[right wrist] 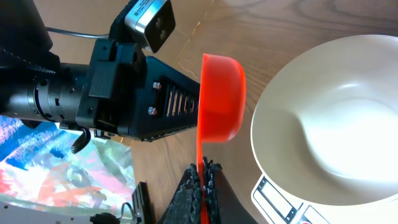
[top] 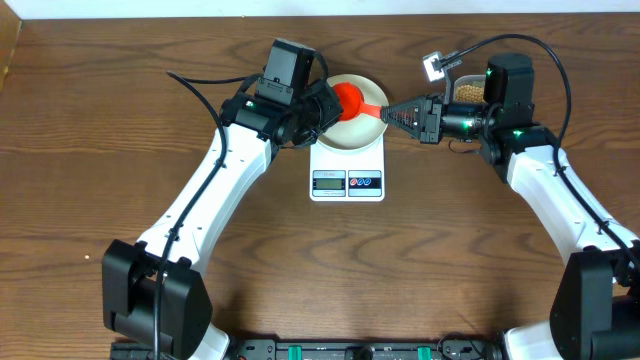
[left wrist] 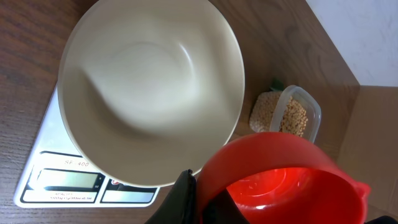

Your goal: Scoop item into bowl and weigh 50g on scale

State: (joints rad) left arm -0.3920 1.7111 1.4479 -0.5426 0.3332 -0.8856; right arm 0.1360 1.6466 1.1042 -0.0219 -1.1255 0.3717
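I have the scoop's handle in my right gripper and the empty bowl on the scale (top: 350, 138), so my left gripper should first let go of the cup and press the scale's buttons (top: 361, 182).
The white bowl (top: 346, 136) stands empty on the white scale (top: 347, 182). A red scoop (top: 350, 98) hangs over the bowl, held from both sides. My left gripper (top: 330, 106) is shut on the cup's wall, and my right gripper (top: 392, 113) is shut on its thin handle. In the left wrist view the scoop (left wrist: 286, 180) looks empty, beside the bowl (left wrist: 149, 81). The right wrist view shows the gripper (right wrist: 201, 171) pinching the handle below the cup (right wrist: 221, 99). The beans (top: 466, 92) lie in a clear tub at the back right.
The clear plastic tub (left wrist: 308, 106) stands on the wooden table behind the right gripper. A cardboard wall (left wrist: 373, 143) rises beyond it. A small camera module on a cable (top: 437, 65) hangs above the right gripper. The scale's display (left wrist: 65, 180) faces the front.
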